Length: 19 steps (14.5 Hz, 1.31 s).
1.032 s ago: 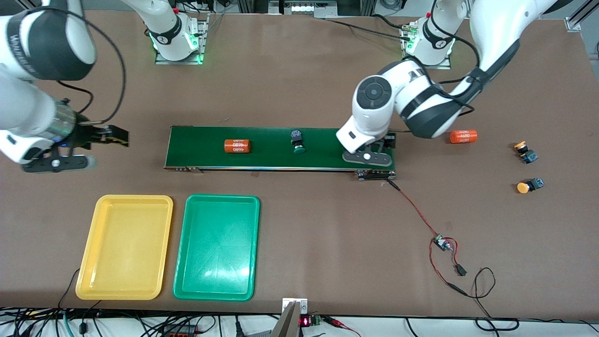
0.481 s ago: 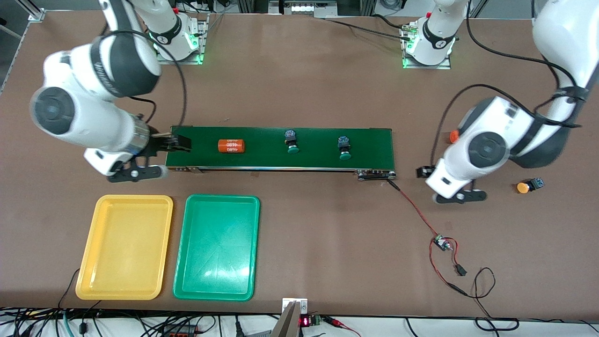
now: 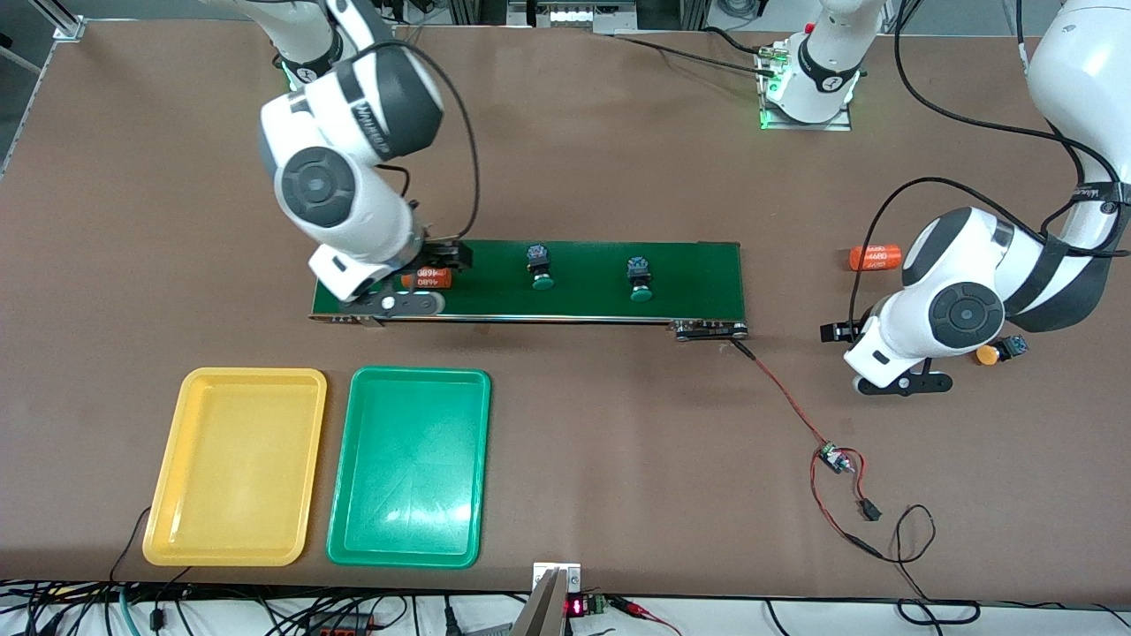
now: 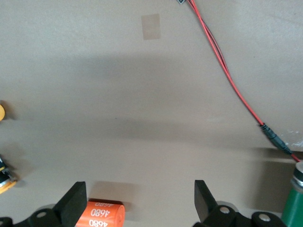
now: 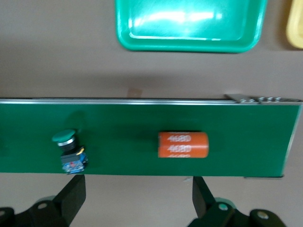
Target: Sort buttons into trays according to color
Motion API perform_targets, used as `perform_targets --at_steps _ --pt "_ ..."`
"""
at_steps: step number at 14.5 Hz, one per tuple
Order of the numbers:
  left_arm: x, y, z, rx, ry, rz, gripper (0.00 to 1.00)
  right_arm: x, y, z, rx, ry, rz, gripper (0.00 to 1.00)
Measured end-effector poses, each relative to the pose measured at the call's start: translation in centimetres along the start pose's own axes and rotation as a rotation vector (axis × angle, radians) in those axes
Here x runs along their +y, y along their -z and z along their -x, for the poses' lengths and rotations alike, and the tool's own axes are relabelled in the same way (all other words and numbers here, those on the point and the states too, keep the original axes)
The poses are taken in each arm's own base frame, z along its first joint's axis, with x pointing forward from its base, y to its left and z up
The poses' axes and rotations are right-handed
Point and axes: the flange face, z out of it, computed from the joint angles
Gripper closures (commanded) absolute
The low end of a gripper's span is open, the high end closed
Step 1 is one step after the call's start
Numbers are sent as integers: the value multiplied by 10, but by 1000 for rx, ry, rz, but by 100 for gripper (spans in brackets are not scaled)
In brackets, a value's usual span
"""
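Note:
My gripper will carry a green-capped button away, and the orange cylinder (image 3: 427, 277) will then ride off the conveyor belt's end (image 3: 325, 303), because it lies loose near that end.
Two green-capped buttons (image 3: 539, 266) (image 3: 638, 276) lie on the dark-green conveyor belt (image 3: 689, 265). One shows in the right wrist view (image 5: 68, 146). One yellow-orange button (image 3: 998, 351) peeks out beside the left arm, and slivers of yellow show in the left wrist view (image 4: 4, 176). The other yellow-orange button is hidden in the front view. The yellow tray (image 3: 237, 378) and green tray (image 3: 421, 377) lie side by side, nearer the camera than the belt. My right gripper (image 3: 449, 257) (image 5: 137, 196) is open and empty over the belt's end. My left gripper (image 3: 831, 333) (image 4: 139, 201) is open and empty over bare table.
An orange cylinder (image 3: 428, 278) (image 5: 183, 144) lies on the belt under the right hand. Another (image 3: 875, 257) (image 4: 102, 215) lies on the table by the left arm. A red wire (image 3: 786, 397) (image 4: 227, 75) runs from the belt's end to a small board (image 3: 831, 458).
The left gripper left a second green button on the belt and swung off to the table. The right arm swung in over the belt's end. The belt's load drifted toward the right arm's end.

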Motion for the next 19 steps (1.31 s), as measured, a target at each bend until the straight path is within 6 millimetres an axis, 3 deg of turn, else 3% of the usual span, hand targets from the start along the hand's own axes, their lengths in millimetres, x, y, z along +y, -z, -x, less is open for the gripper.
perform_targets --at_steps 5,8,10,13,15,16,17,18,19 --pt "-23 -10 -4 -16 -82 -1 0 -55 -58 5 21 26 17 0" --pt "-50 -31 -6 -54 -159 1 0 -88 -94 12 41 5 23 0" --pt "-71 -51 -8 -102 -219 64 0 -97 -112 13 38 -12 33 0" --pt "-104 -78 -6 -144 -237 182 0 -95 -133 9 17 -22 55 0" --pt "-111 -85 6 -183 -179 200 0 -92 -150 6 0 -28 73 0" --pt "-115 -89 13 -206 -144 203 0 -91 -158 5 -8 -30 81 10" --pt "-120 -93 21 -223 -128 200 0 -90 -165 4 -15 -34 88 30" --pt "-123 -96 28 -236 -132 199 0 -89 -171 2 -21 -38 94 58" --pt "-123 -99 35 -243 -138 197 0 -87 -175 1 -26 -44 98 75"
